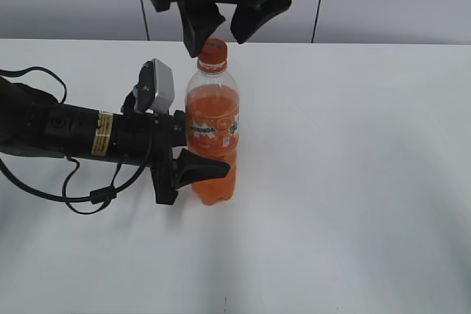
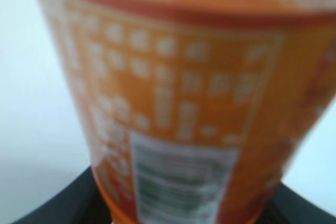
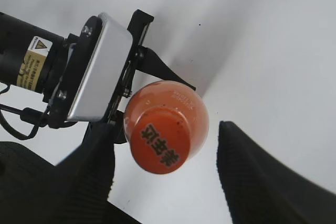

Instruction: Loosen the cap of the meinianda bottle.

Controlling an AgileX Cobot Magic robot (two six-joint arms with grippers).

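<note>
My gripper will turn the orange cap (image 1: 213,50). An orange ring (image 1: 212,68) goes around the bottle's neck below the cap, so the cap will come all the way off and leave the ring behind.
The meinianda bottle (image 1: 214,134) stands upright on the white table, full of orange drink. Its orange cap (image 1: 213,49) sits on top; it shows from above in the right wrist view (image 3: 160,142) with black print on it. My left gripper (image 1: 193,154) comes in from the left and is shut on the bottle's body at the label; the blurred label (image 2: 184,124) fills the left wrist view. My right gripper (image 1: 219,29) hangs open just above the cap, one finger on each side (image 3: 165,174), not touching it.
The white table (image 1: 353,182) runs under everything, with a grey wall behind. The left arm and its cable (image 1: 66,134) lie across the left side of the table. The left wrist camera housing (image 3: 97,66) sits close beside the bottle's neck.
</note>
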